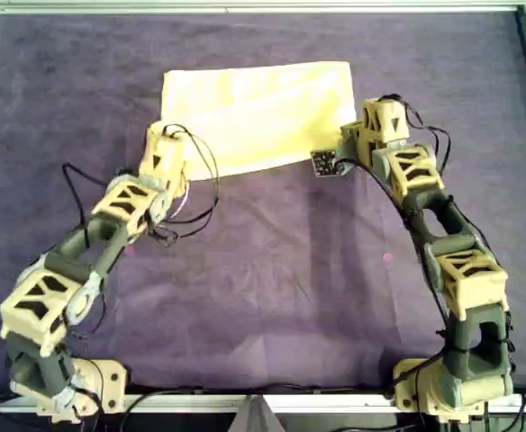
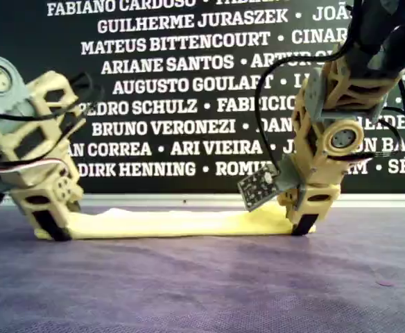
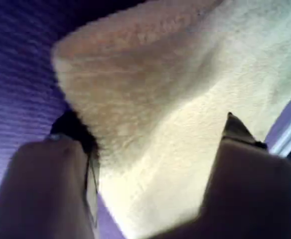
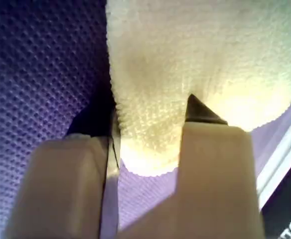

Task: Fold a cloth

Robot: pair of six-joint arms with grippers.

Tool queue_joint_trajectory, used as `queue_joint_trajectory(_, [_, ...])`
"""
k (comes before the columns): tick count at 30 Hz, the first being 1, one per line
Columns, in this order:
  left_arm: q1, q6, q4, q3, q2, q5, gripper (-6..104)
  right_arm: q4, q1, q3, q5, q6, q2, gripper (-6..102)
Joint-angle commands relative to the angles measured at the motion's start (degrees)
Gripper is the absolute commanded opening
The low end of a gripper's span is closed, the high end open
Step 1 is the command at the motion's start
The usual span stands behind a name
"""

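Note:
My gripper will make the whole cloth [image 1: 258,117] slide toward the arm bases when it pulls the cloth's near corner, because the cloth's far edge [image 1: 258,67] lies flat and free.
The pale yellow cloth [image 1: 258,112] lies as a wide rectangle on the purple covering, far from the arm bases in the overhead view. It shows as a low flat strip [image 2: 175,223] in the exterior view. My left gripper [image 1: 166,153] is down at the cloth's near corner on the overhead view's left. Its jaws are open wide, and the cloth corner [image 3: 150,99] lies between them [image 3: 158,134]. My right gripper [image 1: 360,139] is at the cloth's edge on the overhead view's right. It is open around a rounded bunch of cloth [image 4: 185,59] between its fingers [image 4: 150,119]. Both grippers reach the table [image 2: 50,229] [image 2: 303,225].
The dark purple covering [image 1: 272,288] spans the whole table inside a metal frame [image 1: 245,7]. A small circuit board [image 1: 324,164] sticks out from the right arm beside the cloth's near edge. A black banner with white names [image 2: 188,83] stands behind the table.

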Motion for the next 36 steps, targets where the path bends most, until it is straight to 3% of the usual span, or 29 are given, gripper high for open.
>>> queue_joint_trajectory(1, [1.23, -0.09, -0.97, -5.71, 0.35, 0.09, 84, 1.14, -0.09, -3.96, 0.09, -0.18, 1.67, 53])
queue_joint_trajectory(9, [1.23, -0.09, -1.05, -6.50, -0.97, 0.09, 84, 0.26, -0.09, -3.96, -0.35, -0.18, 1.67, 51])
queue_joint_trajectory(15, [1.23, -0.09, -0.79, -6.24, -0.09, 0.09, 77, -0.09, -0.09, -4.04, -0.53, 0.70, 0.62, 28])
queue_joint_trajectory(18, [1.23, -0.09, -0.79, -5.80, 0.09, 0.09, 59, -0.18, -0.18, -5.27, -0.53, 0.70, 0.53, 14])
queue_joint_trajectory(22, [1.49, -0.09, -1.49, -6.86, 0.18, 0.09, 18, -0.18, -0.97, -6.42, -0.53, 0.70, 0.53, -2])
queue_joint_trajectory(24, [2.37, -0.09, -1.58, -8.17, 0.18, 0.97, -1, -0.18, -1.14, -6.42, -0.53, 0.70, 0.62, -3])
queue_joint_trajectory(25, [2.64, -0.09, -1.49, -8.96, 0.18, 0.79, -6, -0.09, -1.14, -6.42, -0.53, 0.70, 0.62, -2])
queue_joint_trajectory(29, [3.34, -0.09, -1.23, -8.53, 0.26, 0.09, 3, 0.97, -1.14, -5.36, -0.53, 0.26, 1.93, -1])
queue_joint_trajectory(32, [3.34, 0.35, -0.97, -8.44, 0.79, 0.09, 2, 1.14, -1.14, -5.19, -0.53, 0.70, 2.37, -1])
queue_joint_trajectory(34, [2.81, 2.90, -0.62, -8.26, 2.37, 0.09, 1, 1.32, -1.23, -4.75, -0.09, 0.70, 3.87, -1])
queue_joint_trajectory(36, [2.55, 7.03, -0.53, -7.65, 3.43, 0.09, 0, 2.55, -1.23, -2.46, -0.09, 0.79, 5.80, -1])
